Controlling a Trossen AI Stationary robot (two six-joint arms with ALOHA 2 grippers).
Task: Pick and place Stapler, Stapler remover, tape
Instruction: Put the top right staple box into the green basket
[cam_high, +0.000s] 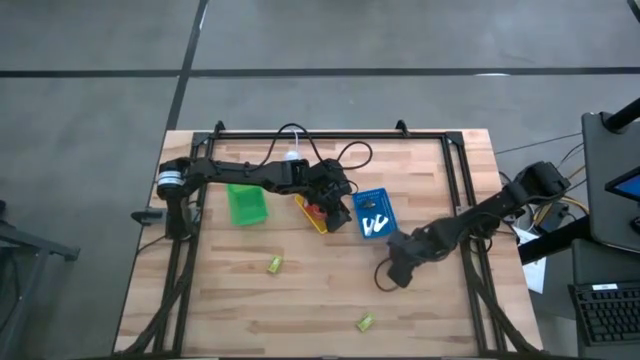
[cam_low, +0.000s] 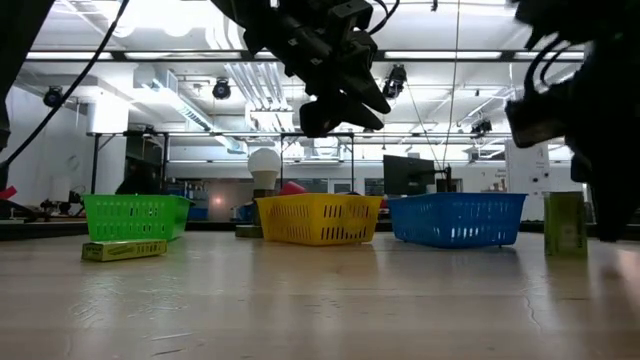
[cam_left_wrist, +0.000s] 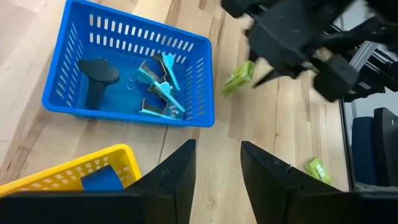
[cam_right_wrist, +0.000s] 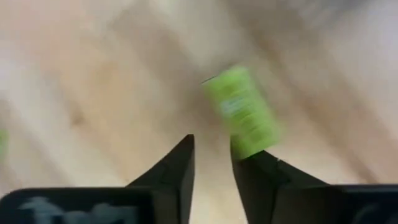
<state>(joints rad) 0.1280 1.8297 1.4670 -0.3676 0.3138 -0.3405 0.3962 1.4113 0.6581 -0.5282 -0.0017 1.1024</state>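
Next, my right gripper puts its fingers on both sides of the box (cam_low: 565, 224) and closes on it before passing it to my left gripper, because the upright green box (cam_right_wrist: 244, 111) is resting against one finger of my right gripper.
My left gripper (cam_high: 338, 198) hangs open above the yellow tray (cam_high: 312, 216) and holds nothing; in its wrist view the open fingers (cam_left_wrist: 217, 148) point down past the tray's corner. The yellow tray holds a red tape roll (cam_high: 314, 208) and a blue thing (cam_left_wrist: 102, 178). The blue tray (cam_left_wrist: 62, 93) beside it holds teal staple removers (cam_left_wrist: 158, 87) and a black thing (cam_left_wrist: 96, 74). My right gripper (cam_high: 388, 278) is low over the table, near of the blue tray. Its fingers (cam_right_wrist: 211, 144) stand slightly apart, with a small green box (cam_right_wrist: 242, 112) on the table just beyond them.
An empty-looking green tray (cam_high: 247, 203) sits left of the yellow one. Two small green boxes lie on the near half of the table (cam_high: 274, 264) (cam_high: 365, 322). A dark frame (cam_high: 330, 131) runs around the table's far and side edges. Cables loop near the far edge.
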